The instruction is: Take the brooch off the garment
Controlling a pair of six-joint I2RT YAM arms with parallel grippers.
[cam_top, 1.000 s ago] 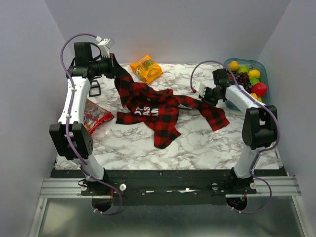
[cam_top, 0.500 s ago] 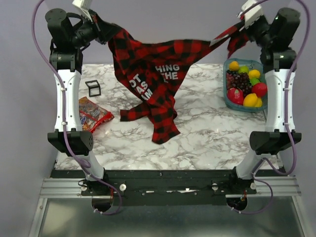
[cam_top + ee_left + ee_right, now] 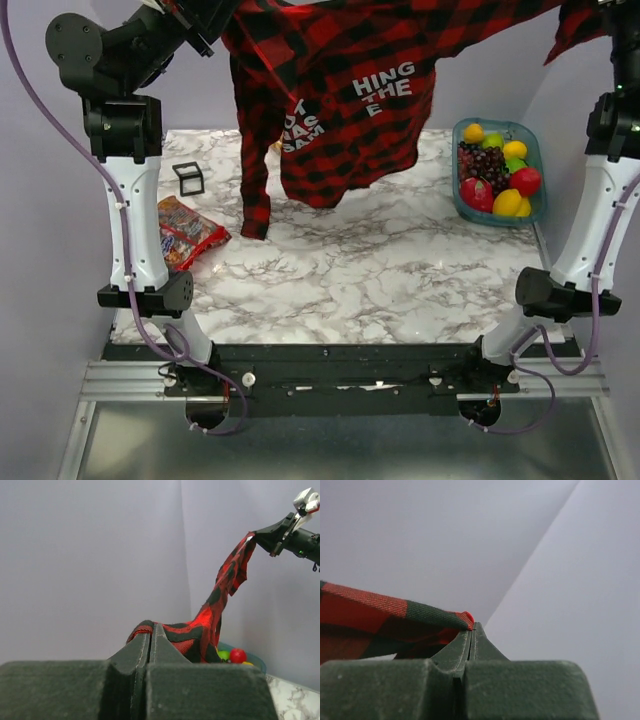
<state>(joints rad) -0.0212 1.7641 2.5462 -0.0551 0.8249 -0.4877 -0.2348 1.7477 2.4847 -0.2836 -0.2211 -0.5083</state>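
The garment hangs with its lettered side folded (image 3: 338, 118) and the brooch hidden from view, so the robot should lower the garment and grip a different edge with its left gripper.
The red-and-black plaid garment (image 3: 340, 110) with white lettering hangs high above the table, stretched between both grippers. My left gripper (image 3: 205, 15) is at the top left, shut on one edge of the garment (image 3: 215, 615). In its wrist view the left gripper (image 3: 151, 630) pinches a fold. My right gripper (image 3: 472, 629) is shut on the other edge of the garment (image 3: 370, 615). It is cut off at the top right of the top view, and it shows far off in the left wrist view (image 3: 257, 534). No brooch shows in any view.
A teal tray (image 3: 500, 123) of fruit stands at the back right of the marble table. A red snack packet (image 3: 185, 232) and a small black frame (image 3: 188, 178) lie at the left. The garment's lowest sleeve (image 3: 255, 215) dangles close to the tabletop.
Both arms have risen further and moved apart. The garment, which lay on the table a second ago, now hangs almost wholly clear of it, spread wider.
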